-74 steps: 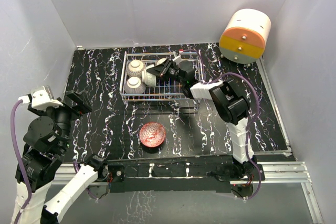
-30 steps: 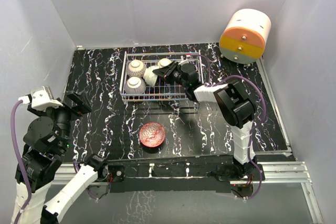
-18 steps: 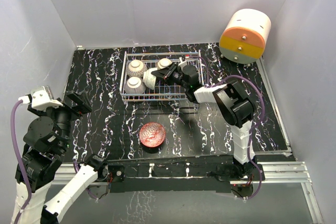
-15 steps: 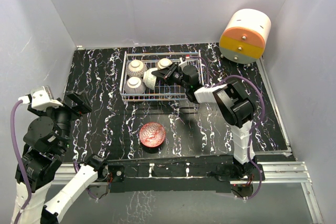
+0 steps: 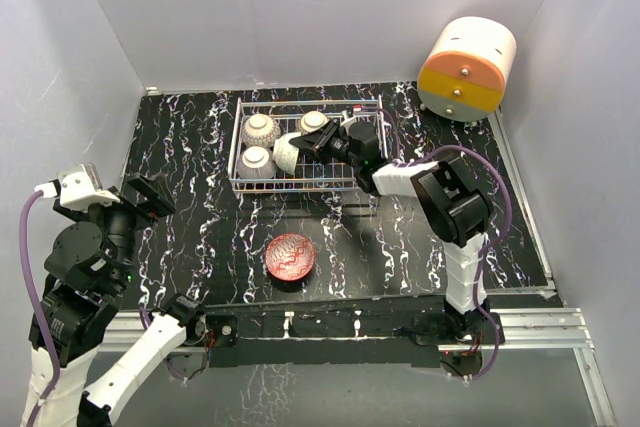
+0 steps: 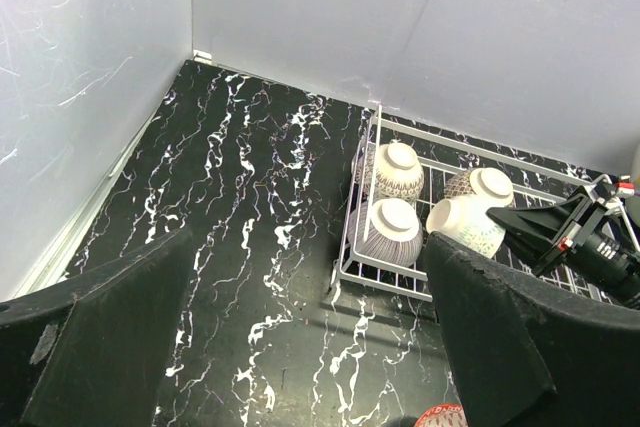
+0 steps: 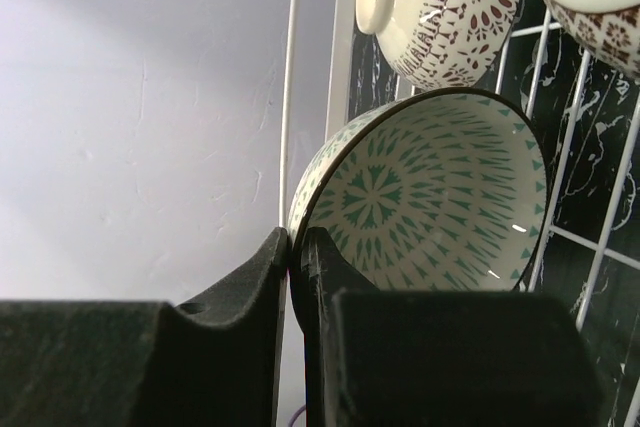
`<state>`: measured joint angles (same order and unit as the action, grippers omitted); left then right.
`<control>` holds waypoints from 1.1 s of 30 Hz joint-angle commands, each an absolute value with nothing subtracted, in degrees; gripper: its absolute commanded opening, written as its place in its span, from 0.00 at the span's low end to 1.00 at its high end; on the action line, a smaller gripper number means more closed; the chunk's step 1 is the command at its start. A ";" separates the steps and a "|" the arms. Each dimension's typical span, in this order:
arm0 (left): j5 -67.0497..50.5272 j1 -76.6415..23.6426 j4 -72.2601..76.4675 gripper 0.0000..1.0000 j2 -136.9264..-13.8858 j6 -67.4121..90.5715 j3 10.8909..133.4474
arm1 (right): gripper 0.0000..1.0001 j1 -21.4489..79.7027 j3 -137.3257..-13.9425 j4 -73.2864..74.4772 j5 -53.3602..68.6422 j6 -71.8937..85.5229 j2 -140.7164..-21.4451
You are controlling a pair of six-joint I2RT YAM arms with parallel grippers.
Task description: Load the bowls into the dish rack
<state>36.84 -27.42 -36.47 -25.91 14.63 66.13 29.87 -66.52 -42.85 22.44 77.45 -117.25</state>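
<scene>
My right gripper should now tilt the bowl down until the bowl's rim rests on the free wires in the rack [image 5: 312, 171], because the pale green bowl's opening [image 7: 430, 192] faces them.
The white wire dish rack [image 5: 368, 179] stands at the back middle of the table. Three bowls lie upside down in it: two at its left end [image 5: 260, 128] [image 5: 255, 161] and one at the back [image 5: 314, 121]. My right gripper [image 5: 303, 144] is inside the rack, shut on the rim of the pale green bowl [image 5: 286, 155], which is held on its side; its green patterned inside fills the right wrist view [image 7: 440, 197]. The red bowl [image 5: 290, 256] sits upright on the table in front of the rack. My left gripper [image 6: 300, 347] is open, empty, raised at the left.
A round orange-and-cream drawer unit [image 5: 466, 69] stands at the back right corner. Grey walls close the table on three sides. The table top [image 5: 190, 147] is black with white veins.
My right gripper has carried the pale green bowl a little toward the front and lower inside the rack, close to the upturned bowls. The left arm has not moved.
</scene>
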 commanded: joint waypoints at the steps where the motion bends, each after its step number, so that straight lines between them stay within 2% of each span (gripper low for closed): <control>1: 36.63 -27.68 -35.97 0.97 -26.24 14.45 67.35 | 0.09 29.44 -64.19 -30.64 21.19 72.19 -114.34; 20: 35.85 -27.60 -35.33 0.97 -26.63 14.83 66.71 | 0.21 26.93 -60.13 -26.77 18.42 70.34 -113.12; 24: 35.68 -27.59 -35.22 0.97 -26.77 14.90 66.58 | 0.29 26.39 -59.80 -26.28 18.37 69.97 -113.36; 29: 35.60 -27.58 -35.15 0.97 -26.81 14.99 66.54 | 0.45 26.24 -60.21 -24.21 16.86 67.95 -112.82; 33: 35.60 -27.60 -35.16 0.97 -26.72 15.03 66.46 | 0.50 26.19 -61.30 -21.90 15.07 65.94 -112.29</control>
